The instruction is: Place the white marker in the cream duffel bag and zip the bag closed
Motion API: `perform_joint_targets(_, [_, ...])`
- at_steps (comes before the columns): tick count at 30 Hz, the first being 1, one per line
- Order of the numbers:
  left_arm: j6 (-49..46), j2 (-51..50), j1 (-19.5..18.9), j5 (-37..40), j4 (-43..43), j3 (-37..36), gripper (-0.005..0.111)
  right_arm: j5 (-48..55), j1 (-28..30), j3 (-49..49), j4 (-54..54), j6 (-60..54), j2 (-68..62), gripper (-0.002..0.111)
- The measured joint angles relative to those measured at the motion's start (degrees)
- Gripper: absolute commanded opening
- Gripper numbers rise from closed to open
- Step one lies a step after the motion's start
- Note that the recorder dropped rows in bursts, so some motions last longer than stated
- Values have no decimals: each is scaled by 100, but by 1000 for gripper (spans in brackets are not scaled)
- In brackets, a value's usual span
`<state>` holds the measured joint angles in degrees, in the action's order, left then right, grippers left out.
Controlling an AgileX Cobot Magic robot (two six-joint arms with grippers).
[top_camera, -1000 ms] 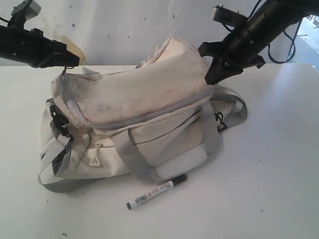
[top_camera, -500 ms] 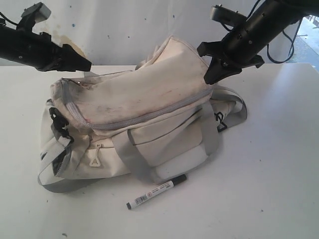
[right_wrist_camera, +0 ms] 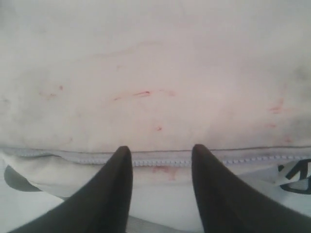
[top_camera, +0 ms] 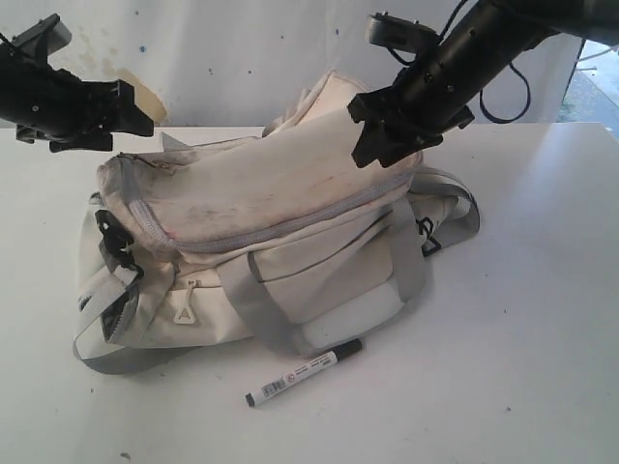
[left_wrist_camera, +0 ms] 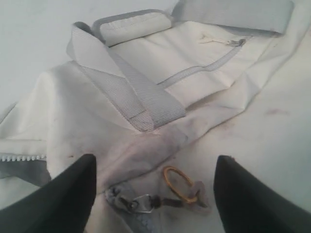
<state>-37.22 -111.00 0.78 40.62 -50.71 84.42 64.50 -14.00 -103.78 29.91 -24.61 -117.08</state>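
My left gripper should pinch the bag's end [top_camera: 116,174] beside the zipper pull [top_camera: 145,160] and hold it steady, because the pull lies on loose fabric far from my right gripper.
The cream duffel bag [top_camera: 280,193] lies across the middle of the table, its grey zipper line [top_camera: 290,224] running along the top flap. The white marker [top_camera: 303,372] lies on the table in front of the bag, black cap to the right. My left gripper [top_camera: 135,111] hangs open just above the bag's left end. In the left wrist view, the zipper pull [left_wrist_camera: 146,204] and its gold ring [left_wrist_camera: 179,183] lie on the fabric between the spread fingers [left_wrist_camera: 73,194], untouched. My right gripper [top_camera: 382,145] is open over the bag's right top, its fingertips [right_wrist_camera: 124,155] over the zipper teeth [right_wrist_camera: 160,161].
The white table [top_camera: 522,319] stretches wide to the right and in front. Grey webbing straps [top_camera: 256,314] drape down the bag's front and a loop trails at its right end [top_camera: 464,208]. A black buckle [top_camera: 116,242] sits at the bag's left end. A stained wall stands behind.
My left gripper has opened. The left one let go at the bag's left corner and moved down and left. The right arm shifted left over the bag's top.
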Motion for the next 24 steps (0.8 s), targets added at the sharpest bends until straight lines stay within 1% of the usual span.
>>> perform_joint_targets(3, [423, 0, -131, -14, 59, 0, 75, -110, -36, 0, 14, 0, 0, 43])
perform_joint_targets(6, [939, -12, -364, -40, 48, 0, 75, -235, -91, 0, 23, 0, 0, 43])
perform_joint_targets(9, [1297, -141, -529, 124, -159, 0, 75, -380, -192, 0, 27, 0, 0, 43])
perform_joint_targets(14, [1535, -515, -543, 493, -578, 0, 75, -604, -399, 0, 67, -5, 0, 43])
perform_joint_targets(18, [2000, -700, -533, 517, -720, 0, 73, -658, -541, 0, 109, -5, 0, 43])
perform_joint_targets(20, [2148, -756, -533, 498, -850, 0, 68, -658, -583, 0, 109, -15, 0, 43])
perform_joint_targets(21, [2180, -780, -533, 481, -916, 0, 64, -669, -608, 0, 109, -15, 0, 43])
perform_joint_targets(24, [2209, -805, -533, 423, -1191, 0, 45, -691, -702, 0, 109, -15, 0, 43])
